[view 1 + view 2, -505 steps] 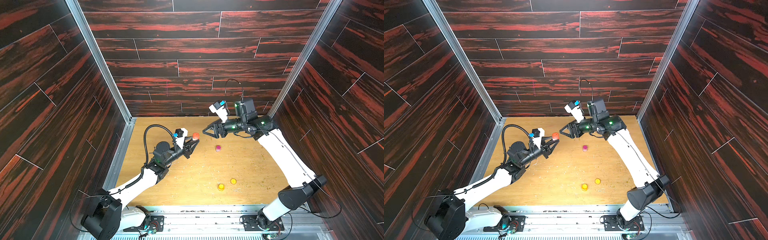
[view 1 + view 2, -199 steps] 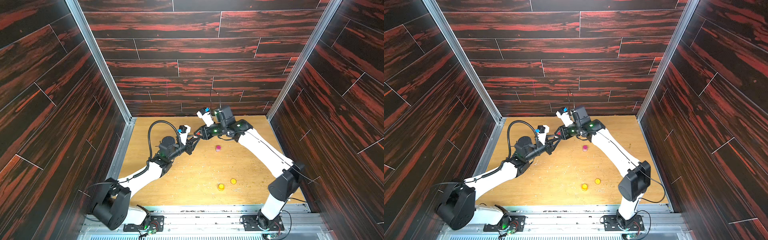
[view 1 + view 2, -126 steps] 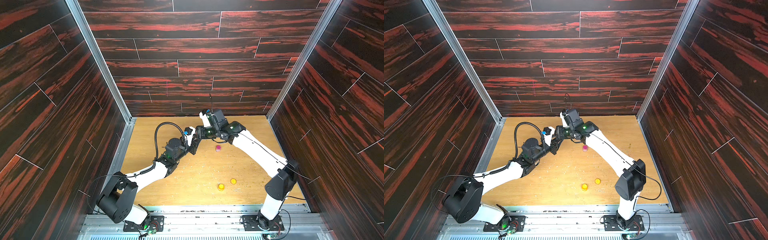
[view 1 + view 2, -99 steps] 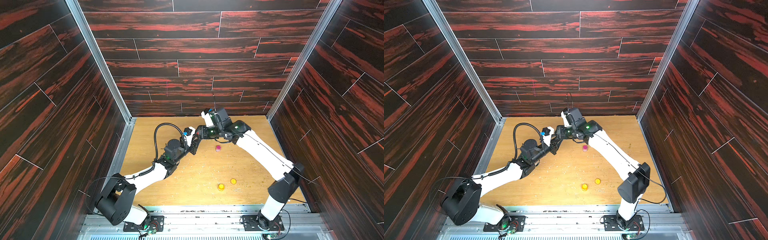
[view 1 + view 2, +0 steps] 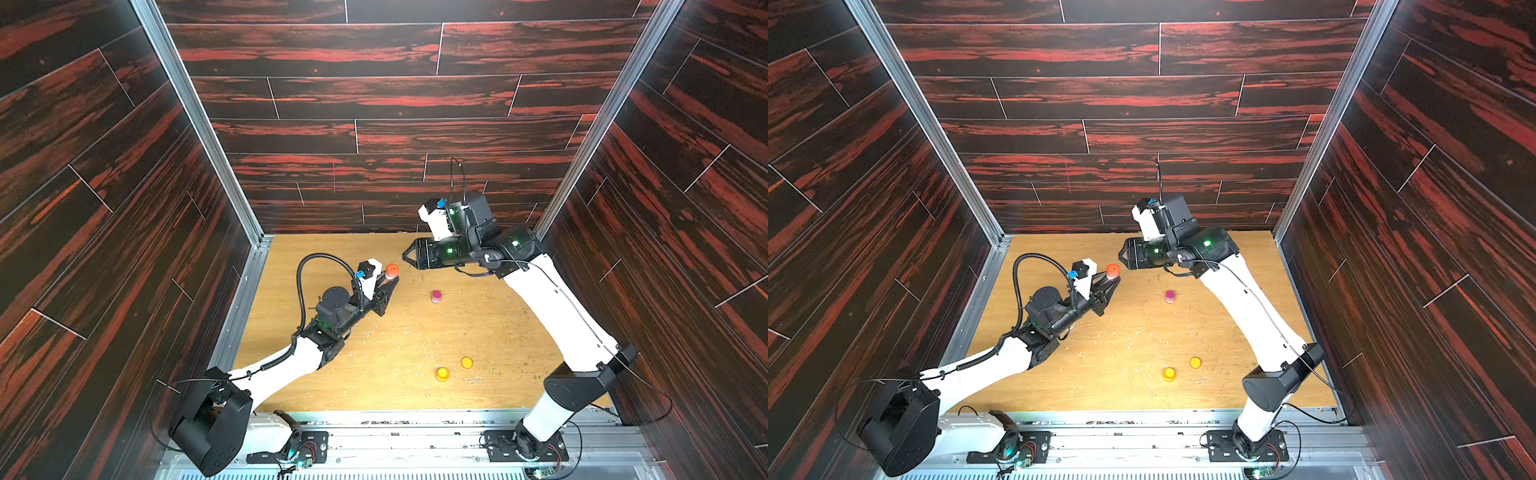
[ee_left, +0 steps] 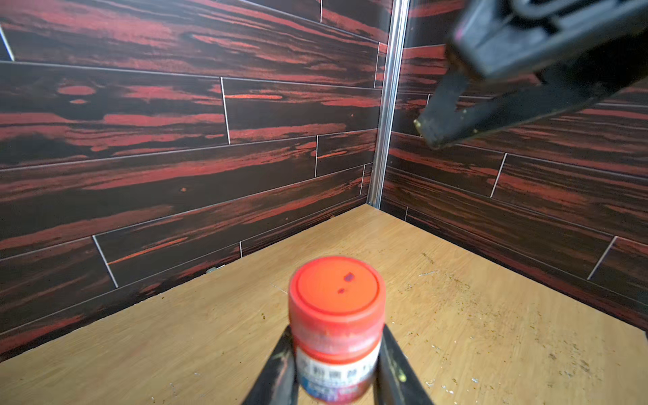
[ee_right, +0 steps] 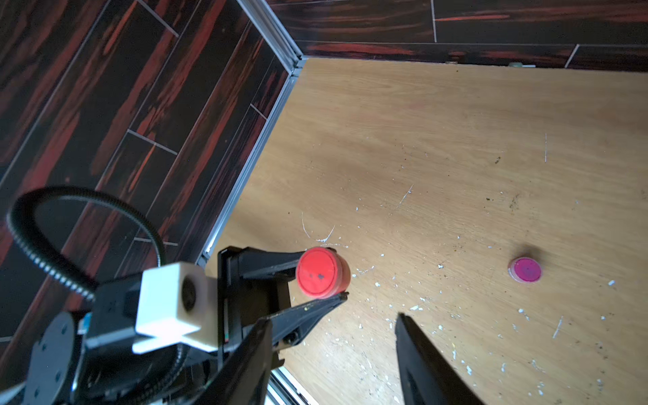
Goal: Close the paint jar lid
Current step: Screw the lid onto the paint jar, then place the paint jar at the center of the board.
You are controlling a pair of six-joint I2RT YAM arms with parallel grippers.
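Note:
Next, I take the jar from my left gripper with my right gripper, since the red lid (image 5: 392, 269) sits square on it, and stand the jar beside the magenta jar.
A small paint jar (image 6: 336, 368) with a white label is held above the wooden floor, and my left gripper (image 5: 390, 282) is shut on its body. Its red lid (image 6: 335, 287) sits square on top of it, seen in both top views (image 5: 391, 270) (image 5: 1112, 271) and in the right wrist view (image 7: 321, 272). My right gripper (image 5: 405, 255) hangs just to the right of the lid and a little behind it, apart from it. Its jaws stand open with nothing between them (image 7: 333, 319). One of its fingertips (image 6: 431, 133) shows in the left wrist view.
A magenta jar (image 5: 436, 296) stands on the floor right of the held jar. A yellow jar (image 5: 441, 374) and a loose yellow lid (image 5: 466, 362) lie nearer the front. Dark panelled walls (image 5: 332, 137) close in three sides.
My right gripper was closed on the lid at the jar; it has opened and drawn back a little to the right. The jar stays in my left gripper.

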